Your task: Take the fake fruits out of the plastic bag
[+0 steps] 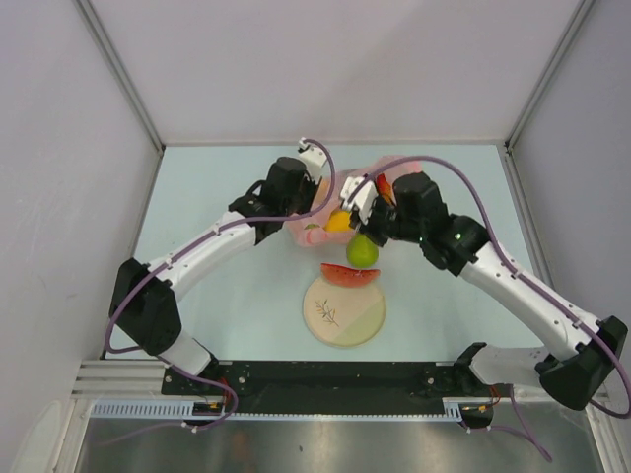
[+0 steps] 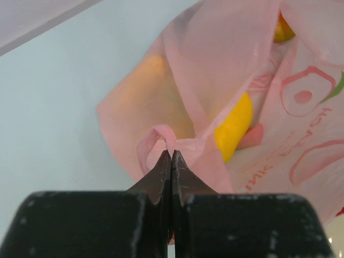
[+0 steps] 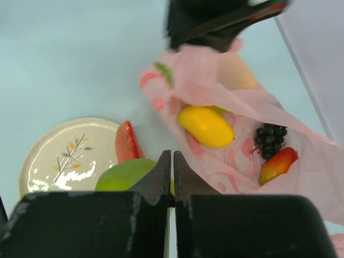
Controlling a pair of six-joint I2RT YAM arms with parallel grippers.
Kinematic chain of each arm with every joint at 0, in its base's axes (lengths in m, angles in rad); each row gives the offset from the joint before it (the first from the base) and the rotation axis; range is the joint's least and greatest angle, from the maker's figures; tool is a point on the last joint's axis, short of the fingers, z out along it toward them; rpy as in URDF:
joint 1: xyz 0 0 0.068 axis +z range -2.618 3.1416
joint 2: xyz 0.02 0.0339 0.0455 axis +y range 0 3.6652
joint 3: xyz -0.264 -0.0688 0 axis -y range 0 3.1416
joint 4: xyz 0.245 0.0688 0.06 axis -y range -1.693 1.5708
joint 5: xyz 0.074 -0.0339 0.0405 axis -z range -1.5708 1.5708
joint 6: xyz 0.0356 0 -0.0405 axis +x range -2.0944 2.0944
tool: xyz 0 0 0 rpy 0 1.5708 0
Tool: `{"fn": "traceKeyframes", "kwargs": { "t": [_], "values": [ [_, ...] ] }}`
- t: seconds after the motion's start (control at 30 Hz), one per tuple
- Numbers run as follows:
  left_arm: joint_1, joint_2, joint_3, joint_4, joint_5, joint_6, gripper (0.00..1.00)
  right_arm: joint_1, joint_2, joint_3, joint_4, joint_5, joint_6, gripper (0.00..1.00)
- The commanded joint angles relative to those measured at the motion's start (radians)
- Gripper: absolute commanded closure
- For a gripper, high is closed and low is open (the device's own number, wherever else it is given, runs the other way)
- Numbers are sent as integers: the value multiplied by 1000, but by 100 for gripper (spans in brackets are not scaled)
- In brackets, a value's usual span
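Observation:
The robot's right gripper is holding the green pear (image 1: 362, 252) clear of the bag, so it should keep going to the cream plate (image 1: 319, 298) and let go of the pear beside the watermelon slice.
The pink plastic bag (image 1: 347, 189) lies open at mid-table. My left gripper (image 2: 171, 152) is shut on a pinched fold of its rim; it sits at the bag's left side (image 1: 317, 215). A yellow fruit (image 2: 234, 126) shows through the plastic. In the right wrist view the bag (image 3: 226, 91) holds a yellow mango shape (image 3: 206, 127), a dark grape bunch (image 3: 270, 140) and a red-yellow piece (image 3: 277, 165). My right gripper (image 3: 172, 153) holds the green pear (image 3: 124, 174) in the air, beside the bag's edge. The watermelon slice (image 3: 127, 142) lies on the plate's back edge, lower than the pear.
The cream plate (image 1: 343, 313) with a sprig drawing sits nearer the arm bases than the pear (image 1: 362, 252) and slice (image 1: 350, 275). The grey enclosure walls stand left, right and behind. The left arm's black gripper body shows at the top of the right wrist view (image 3: 215, 24).

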Motion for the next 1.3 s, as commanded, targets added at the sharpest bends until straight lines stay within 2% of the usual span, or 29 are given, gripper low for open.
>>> {"fn": "traceKeyframes", "kwargs": {
  "t": [0.0, 0.1, 0.2, 0.23, 0.27, 0.33, 0.53, 0.87, 1.27],
  "values": [
    [78, 13, 82, -2, 77, -62, 100, 126, -81, -66, 18, 80, -124, 100],
    [85, 4, 67, 34, 95, -53, 100, 241, -111, -156, 118, 114, -177, 100],
    [85, -19, 22, 110, 59, -18, 100, 313, -131, -317, 317, 93, -260, 100],
    [85, -22, 11, 127, 40, 19, 100, 315, -134, -360, 471, 47, -264, 100],
    [85, -23, 7, 144, 13, 31, 100, 318, -131, -429, 554, 29, -265, 100],
    [86, -26, 13, 144, 2, 47, 100, 332, -93, -454, 674, -36, -293, 100],
    [86, -49, -7, 167, 14, 37, 100, 341, 25, -521, 876, -133, -429, 100],
    [86, -117, -61, 169, 2, 39, 100, 358, 128, -571, 1030, -140, -455, 100],
    [88, -158, -88, 163, 11, 51, 100, 366, 191, -603, 983, -74, -543, 100]
  ]
}}
